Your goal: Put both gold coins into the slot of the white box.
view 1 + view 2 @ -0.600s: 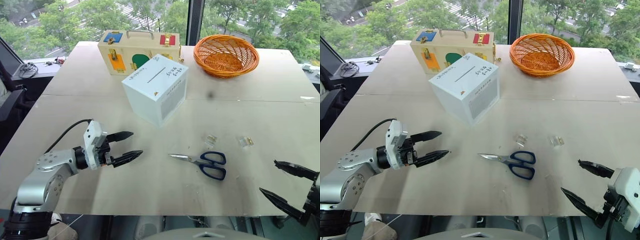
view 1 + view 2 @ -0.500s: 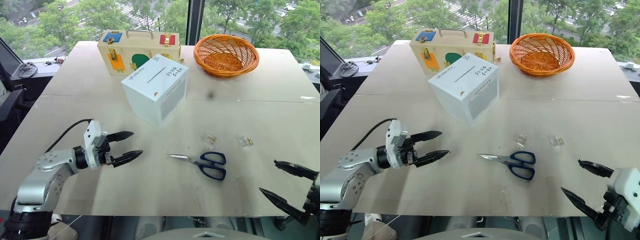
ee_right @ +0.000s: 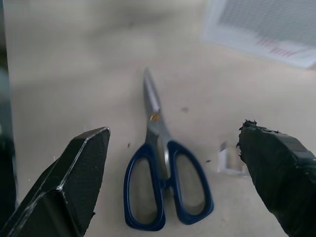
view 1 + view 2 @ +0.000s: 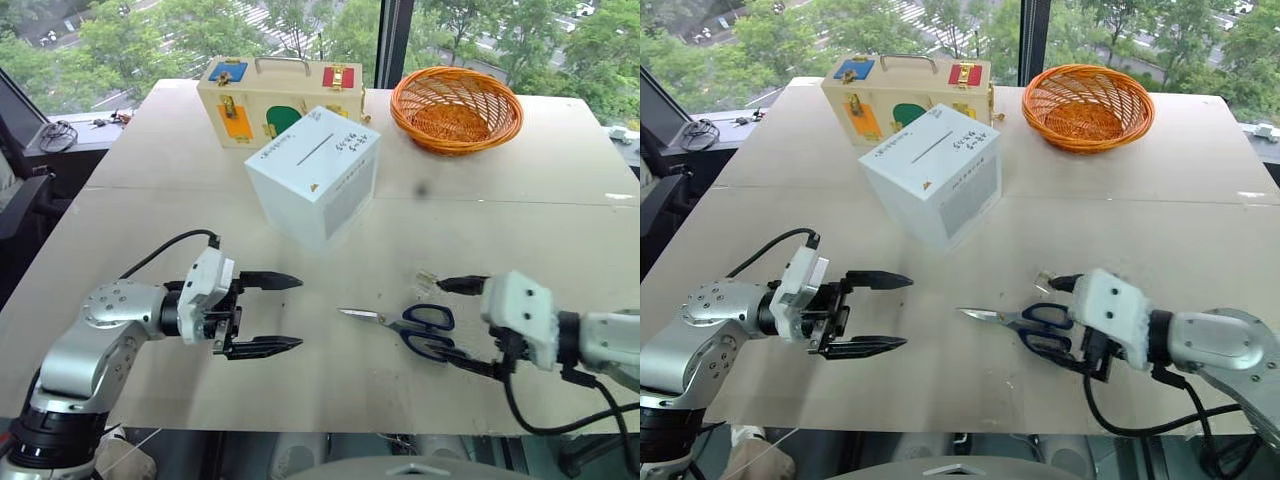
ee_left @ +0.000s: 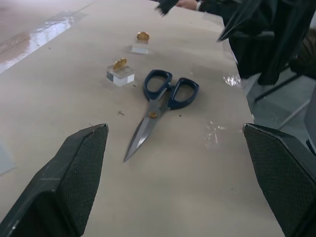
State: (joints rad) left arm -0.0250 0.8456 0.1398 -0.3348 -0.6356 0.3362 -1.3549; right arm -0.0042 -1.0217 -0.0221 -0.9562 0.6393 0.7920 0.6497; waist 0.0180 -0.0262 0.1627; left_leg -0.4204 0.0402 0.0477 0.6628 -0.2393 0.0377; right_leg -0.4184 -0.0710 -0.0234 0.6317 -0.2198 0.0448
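The scissors are crowded up to the nearer coin (image 4: 426, 282), and their blades (image 4: 362, 314) point toward my left gripper. Next, my left gripper moves the scissors away first while my right gripper backs off.
The white box (image 4: 330, 190) stands mid-table with a slit (image 4: 313, 150) in its top. Two gold coins, one nearer (image 5: 120, 63) and one farther (image 5: 142, 36), each sit on a small clear holder beyond the scissors in the left wrist view. One holder (image 4: 425, 278) lies just beyond my right gripper's upper finger. My right gripper (image 4: 438, 318) is open, hovering over the blue handles of the scissors (image 4: 372, 317). My left gripper (image 4: 296, 312) is open and empty, left of the scissors' tip, pointing toward them.
A cream wooden case (image 4: 280, 100) with coloured panels stands behind the white box. An orange wicker basket (image 4: 456, 108) sits at the back right. The table's front edge runs close below both grippers.
My right arm has swung in from the front right corner to over the scissors' handles. My left gripper has shifted a little right, and its fingers stand wider apart.
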